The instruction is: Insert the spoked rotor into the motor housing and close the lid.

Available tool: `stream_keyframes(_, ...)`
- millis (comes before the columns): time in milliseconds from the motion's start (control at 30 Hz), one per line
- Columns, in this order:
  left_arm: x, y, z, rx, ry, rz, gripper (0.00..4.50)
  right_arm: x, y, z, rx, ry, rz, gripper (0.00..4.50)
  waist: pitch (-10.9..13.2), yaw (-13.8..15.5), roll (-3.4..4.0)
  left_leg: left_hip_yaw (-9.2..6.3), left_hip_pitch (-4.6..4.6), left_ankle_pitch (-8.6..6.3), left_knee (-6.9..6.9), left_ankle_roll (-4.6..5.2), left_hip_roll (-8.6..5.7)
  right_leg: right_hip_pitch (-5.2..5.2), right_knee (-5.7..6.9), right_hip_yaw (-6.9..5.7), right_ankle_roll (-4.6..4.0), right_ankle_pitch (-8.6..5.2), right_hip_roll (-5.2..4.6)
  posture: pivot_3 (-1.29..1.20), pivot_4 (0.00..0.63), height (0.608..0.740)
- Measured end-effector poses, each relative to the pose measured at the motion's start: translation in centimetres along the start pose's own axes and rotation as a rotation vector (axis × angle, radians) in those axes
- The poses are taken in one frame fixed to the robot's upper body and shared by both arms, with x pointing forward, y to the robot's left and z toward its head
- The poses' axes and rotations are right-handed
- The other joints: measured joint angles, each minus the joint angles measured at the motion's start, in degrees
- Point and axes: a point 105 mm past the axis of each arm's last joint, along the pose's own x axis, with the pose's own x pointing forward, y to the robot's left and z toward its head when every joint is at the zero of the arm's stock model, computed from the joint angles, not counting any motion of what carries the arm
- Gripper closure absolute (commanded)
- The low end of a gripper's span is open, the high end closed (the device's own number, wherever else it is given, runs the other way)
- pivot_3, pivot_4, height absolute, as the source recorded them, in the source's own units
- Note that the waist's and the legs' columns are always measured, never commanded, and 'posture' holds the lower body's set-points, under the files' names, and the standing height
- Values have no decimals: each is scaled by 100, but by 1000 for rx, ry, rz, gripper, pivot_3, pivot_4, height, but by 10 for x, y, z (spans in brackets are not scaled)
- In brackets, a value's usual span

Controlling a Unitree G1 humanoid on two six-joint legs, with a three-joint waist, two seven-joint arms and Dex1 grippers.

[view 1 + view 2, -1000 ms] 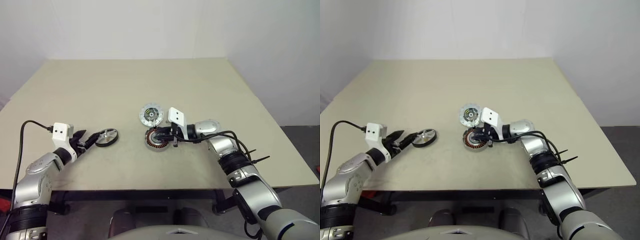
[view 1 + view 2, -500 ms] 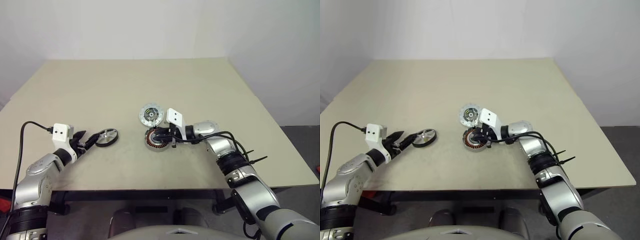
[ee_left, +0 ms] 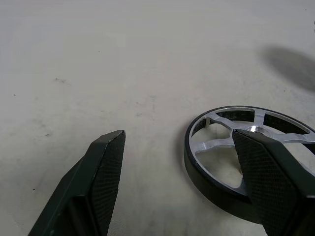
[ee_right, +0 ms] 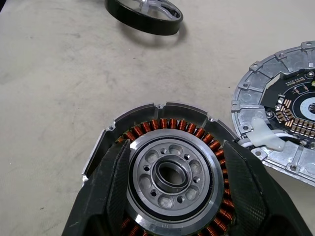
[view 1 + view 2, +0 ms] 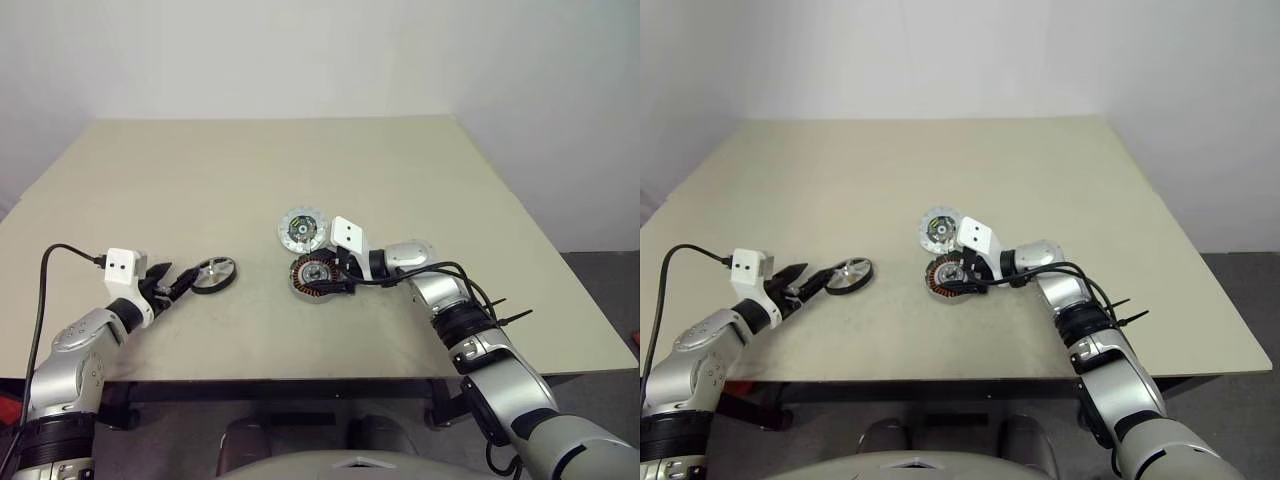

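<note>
The spoked rotor must go where my right gripper's fingers stand, over the windings (image 4: 170, 124), so I should close that gripper and back it off to the housing's rim (image 4: 222, 129).
The spoked rotor (image 5: 213, 274) lies flat on the table, a silver wheel with a black rim. My left gripper (image 5: 178, 283) is open just short of it. In the left wrist view one finger (image 3: 266, 182) covers part of the rotor's (image 3: 221, 147) rim. The motor housing (image 5: 303, 276), with copper windings around a silver centre (image 4: 170, 174), sits mid-table. My right gripper (image 5: 323, 276) is open over it, its fingers (image 4: 115, 182) standing on either side of the silver centre. The lid (image 5: 302, 230) lies flat just behind the housing, patterned side up.
The beige table (image 5: 250, 170) stretches wide behind the parts. Its front edge (image 5: 300, 378) runs close below both arms. A black cable (image 5: 60, 250) trails from the left wrist.
My right gripper's fingers have spread apart over the motor housing, where they were close together before. The left gripper, rotor and lid have stayed put.
</note>
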Motion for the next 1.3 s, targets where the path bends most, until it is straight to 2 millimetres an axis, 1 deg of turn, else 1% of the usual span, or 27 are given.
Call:
stream_keyframes(67,0,0,0,0,0,1,813,0,0,1,-2,-3,0,172,0,0,0,0,0,0,0,0,0,0,0,0,0,0,0,0,0,740)
stream_keyframes(100,0,0,0,0,1,2,813,0,0,2,-4,-9,-1,78,0,1,0,0,1,0,0,0,0,0,0,0,0,0,0,0,0,740)
stream_keyframes(233,0,0,0,0,1,2,813,-1,-1,5,7,-25,-7,78,0,0,0,0,0,0,0,0,0,0,0,0,0,0,0,0,0,740)
stream_keyframes(267,0,0,0,0,1,2,813,-1,-2,6,8,-29,-11,241,0,0,0,0,0,0,0,0,0,0,0,0,0,0,0,0,0,740)
stream_keyframes(333,0,0,0,0,1,2,813,-1,-4,7,11,-35,-22,612,0,1,0,0,1,0,0,0,0,0,0,0,0,0,0,0,0,740)
stream_keyframes(367,0,0,0,0,1,2,813,-2,-5,8,12,-38,-29,932,0,1,0,0,0,0,0,0,0,0,1,0,0,0,0,0,0,740)
stream_keyframes(433,0,0,0,1,1,3,813,-2,-7,10,11,-43,-37,1581,0,1,0,0,1,0,0,0,0,0,1,0,0,0,0,0,0,740)
stream_keyframes(700,0,1,-1,1,2,4,813,-3,-7,11,8,-43,-39,4426,0,1,0,0,1,0,0,0,0,0,1,0,0,0,0,0,0,740)
stream_keyframes(867,0,1,-1,1,3,4,813,-7,-7,11,-6,-32,-36,4474,-1,5,-1,0,0,0,0,0,0,1,1,0,0,0,0,0,0,740)
stream_keyframes(1067,0,1,-1,1,4,5,813,-8,1,-4,33,-4,-23,4474,-1,2,-1,0,0,0,1,-1,0,1,1,0,0,0,0,0,0,740)
stream_keyframes(1300,-1,1,-1,2,5,6,813,-6,1,-5,15,2,-48,4474,-3,2,-5,0,12,1,2,-1,0,11,3,1,0,0,0,0,0,740)
